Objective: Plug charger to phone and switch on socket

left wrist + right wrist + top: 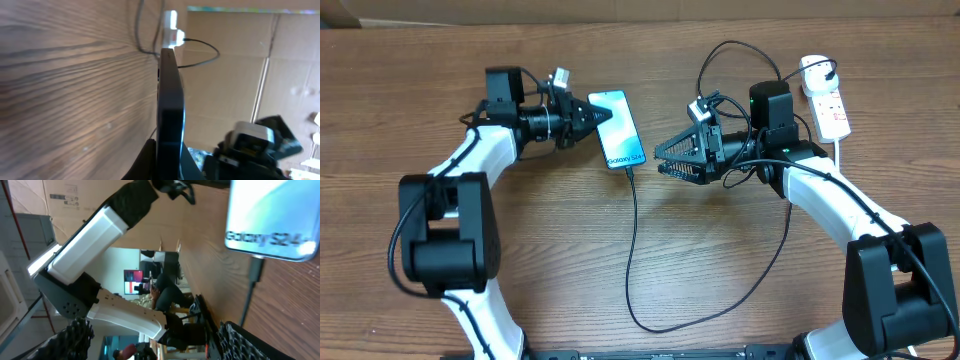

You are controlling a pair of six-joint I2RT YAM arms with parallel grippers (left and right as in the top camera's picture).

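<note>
The black connector sits in the phone's bottom edge (629,167), so my left gripper should go on lowering the phone until it rests on the clear wood (644,135) before it lets go.
The phone (622,128) is held above the table with its light blue screen up. My left gripper (595,115) is shut on its upper left edge; the left wrist view shows the phone (170,110) edge-on between the fingers. The charger cable (632,250) runs from its black connector (630,172), which sits at the phone's bottom edge, in a loop to the white plug (815,70) at the socket (832,110). My right gripper (670,160) is open and empty, just right of the phone's bottom end. The right wrist view shows the phone (275,220), the connector (256,270) and the open gripper (160,340).
The socket's thick white cord (840,155) runs down beside my right arm. The black cable loops near the table's front edge (655,325). A cardboard wall (240,65) stands at the back.
</note>
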